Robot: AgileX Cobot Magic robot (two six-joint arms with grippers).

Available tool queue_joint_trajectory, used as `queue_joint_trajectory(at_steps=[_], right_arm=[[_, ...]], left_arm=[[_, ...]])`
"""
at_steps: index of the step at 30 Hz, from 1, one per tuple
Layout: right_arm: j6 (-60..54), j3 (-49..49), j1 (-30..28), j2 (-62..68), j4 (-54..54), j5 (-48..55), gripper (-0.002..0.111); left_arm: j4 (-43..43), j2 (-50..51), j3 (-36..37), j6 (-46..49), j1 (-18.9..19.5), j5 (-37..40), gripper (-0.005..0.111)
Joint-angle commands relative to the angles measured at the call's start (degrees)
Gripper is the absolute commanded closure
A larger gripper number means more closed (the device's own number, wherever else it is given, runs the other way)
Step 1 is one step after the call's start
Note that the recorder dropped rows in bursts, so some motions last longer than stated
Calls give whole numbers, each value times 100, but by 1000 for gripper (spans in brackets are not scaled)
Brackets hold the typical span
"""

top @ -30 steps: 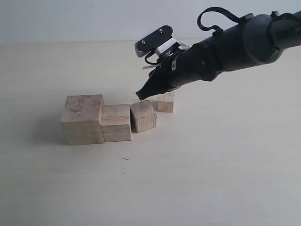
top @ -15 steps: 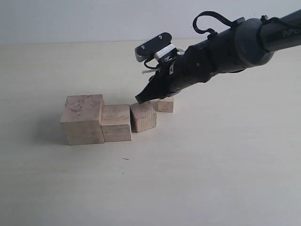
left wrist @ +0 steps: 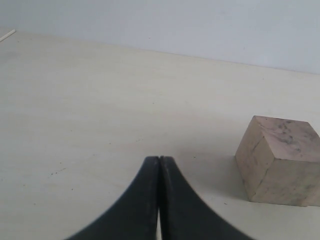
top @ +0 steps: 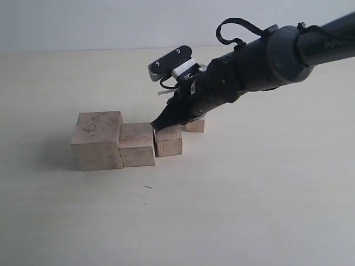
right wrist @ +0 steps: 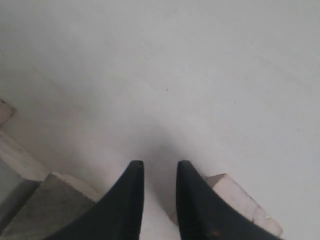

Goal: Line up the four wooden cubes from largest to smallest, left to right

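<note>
Next, I press the third cube [top: 169, 146] square with my right gripper from the side [top: 181, 142] facing the smallest cube, because the third cube sits at a slant against the second cube.
Four wooden cubes stand in a row in the exterior view. From left to right they are the largest cube [top: 97, 139], the second cube [top: 137, 145], the darker third cube [top: 168, 143] and the smallest cube [top: 196, 127], which is set back and half hidden by the arm. My right gripper [top: 156, 127] has its tip at the third cube's upper left corner. Its jaws are slightly open with nothing between them [right wrist: 159, 165]. Pale cube faces [right wrist: 240, 199] lie beside both fingers. My left gripper [left wrist: 159, 159] is shut and empty, with the largest cube [left wrist: 280, 160] off to one side of it.
The pale tabletop [top: 249, 194] stretches wide in front of and to the right of the row. A grey wall [top: 83, 22] closes the back. The right arm [top: 260, 58] reaches in from the upper right, low over the smallest cube.
My right gripper has moved down and left, from over the smallest cube to the third cube. The third cube has turned from askew to square, up against the second.
</note>
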Motion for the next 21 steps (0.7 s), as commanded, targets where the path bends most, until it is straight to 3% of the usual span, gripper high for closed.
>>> queue_joint_trajectory(at_steps=[1, 21], right_arm=[[-40, -33, 4, 0, 21, 229, 84], [-118, -33, -104, -404, 84, 603, 84]], left_arm=[[9, -32, 2, 17, -37, -53, 107], [9, -32, 2, 17, -37, -53, 107]])
